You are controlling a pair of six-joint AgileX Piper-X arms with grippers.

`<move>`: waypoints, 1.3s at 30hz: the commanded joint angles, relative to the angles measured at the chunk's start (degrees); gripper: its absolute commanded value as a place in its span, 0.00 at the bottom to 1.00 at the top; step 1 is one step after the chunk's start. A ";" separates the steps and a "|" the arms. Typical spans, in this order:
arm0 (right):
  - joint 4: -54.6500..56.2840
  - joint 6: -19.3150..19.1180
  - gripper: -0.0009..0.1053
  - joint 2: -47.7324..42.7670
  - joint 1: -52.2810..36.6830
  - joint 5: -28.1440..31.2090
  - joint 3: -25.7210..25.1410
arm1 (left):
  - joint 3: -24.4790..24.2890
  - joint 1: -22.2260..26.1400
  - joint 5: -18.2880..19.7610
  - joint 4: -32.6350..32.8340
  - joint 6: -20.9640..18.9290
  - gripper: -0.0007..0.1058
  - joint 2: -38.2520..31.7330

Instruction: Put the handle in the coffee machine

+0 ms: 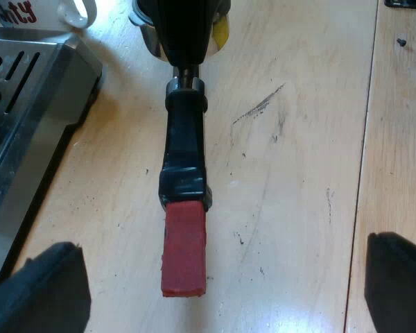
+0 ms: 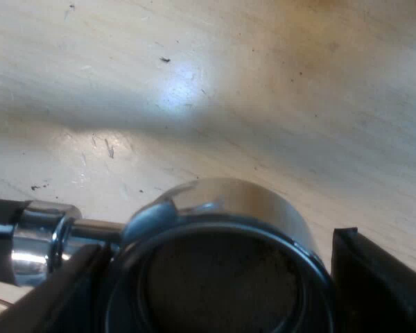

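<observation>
I can see that the red end sits snug and straight against the dark handle. The red end will stay on and bring the handle along when I carry it.
The metal holder's dark handle stretches over the wooden table toward me, and its red end sits between my left gripper's fingers. My left gripper is open wide, with both fingers well clear of the handle. At the handle's far end, the right gripper stands over the holder's metal basket. In the right wrist view the round basket, dark inside, sits between the two black fingers of my right gripper. Both fingers press against its sides. The shiny neck leads off toward the handle.
The espresso machine's steel drip tray with its slots lies close beside the handle. A white mug with red lettering stands past the tray's corner. Bare wooden tabletop spreads on the handle's other side.
</observation>
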 commanded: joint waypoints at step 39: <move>0.55 5.10 0.01 -3.37 0.36 -2.84 -1.35 | 1.45 -0.21 1.15 -5.17 4.13 0.77 12.24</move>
